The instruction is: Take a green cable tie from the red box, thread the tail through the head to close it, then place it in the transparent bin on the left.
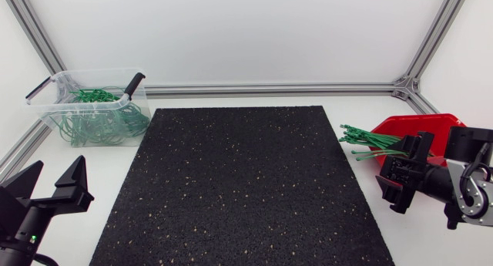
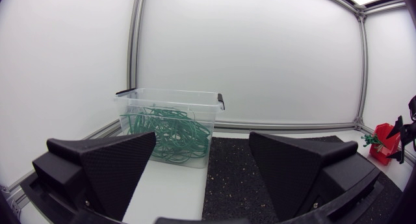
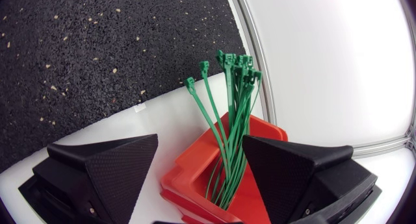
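I expect the single green cable tie (image 1: 355,153) to slide out alone when I pull it, because the heads (image 1: 347,134) spread apart loosely over the red box's end.
The red box (image 1: 420,132) stands at the table's right, with a bundle of green cable ties (image 1: 368,140) sticking out over its left end. My right gripper (image 1: 405,172) hangs just in front of the box, open, nothing between its fingers. In the right wrist view the red box (image 3: 195,172) and its green cable ties (image 3: 231,107) lie ahead of and between the open right gripper (image 3: 200,178). The transparent bin (image 1: 88,106), full of closed green ties, sits at the back left. My left gripper (image 1: 48,190) rests open near the front left corner; the left wrist view shows the transparent bin (image 2: 170,123) ahead of the left gripper (image 2: 201,165).
A black speckled mat (image 1: 243,185) covers the middle of the table. Aluminium frame rails (image 1: 269,89) run along the back edge and corners. The bin has black handle clips (image 1: 134,83).
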You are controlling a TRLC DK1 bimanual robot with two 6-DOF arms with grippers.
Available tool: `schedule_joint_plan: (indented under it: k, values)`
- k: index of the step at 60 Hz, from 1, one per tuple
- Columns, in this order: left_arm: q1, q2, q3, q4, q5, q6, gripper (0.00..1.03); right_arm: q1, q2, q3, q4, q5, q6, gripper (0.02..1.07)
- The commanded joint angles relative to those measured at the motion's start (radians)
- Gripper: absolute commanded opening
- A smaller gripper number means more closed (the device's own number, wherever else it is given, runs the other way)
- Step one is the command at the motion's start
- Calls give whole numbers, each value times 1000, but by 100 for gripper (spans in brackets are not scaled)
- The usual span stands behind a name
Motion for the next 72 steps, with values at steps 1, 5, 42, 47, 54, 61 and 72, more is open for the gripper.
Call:
schedule_joint_plan:
  k: [1, 5, 42, 47, 54, 61, 72]
  values:
    - [4, -7, -43, -7, -6, -24, 100, -9, 49, -41, 65, -2, -63, 93]
    - [2, -7, -43, -7, -6, -24, 100, -13, 89, -39, 105, -13, -66, 92]
    - [10, -7, -43, -8, -6, -24, 100, -42, 241, -37, 295, -131, -132, 39]
    - [10, -7, -43, -8, -6, -24, 100, -42, 249, -31, 307, -131, -133, 39]
    - [8, -7, -43, -10, -6, -24, 100, -42, 259, -27, 322, -130, -135, 39]
    - [7, -7, -43, -13, -6, -24, 100, -42, 273, -27, 371, -126, -138, 39]
    - [-1, -5, -41, -16, -6, -24, 100, -42, 273, -25, 391, -120, -158, 39]
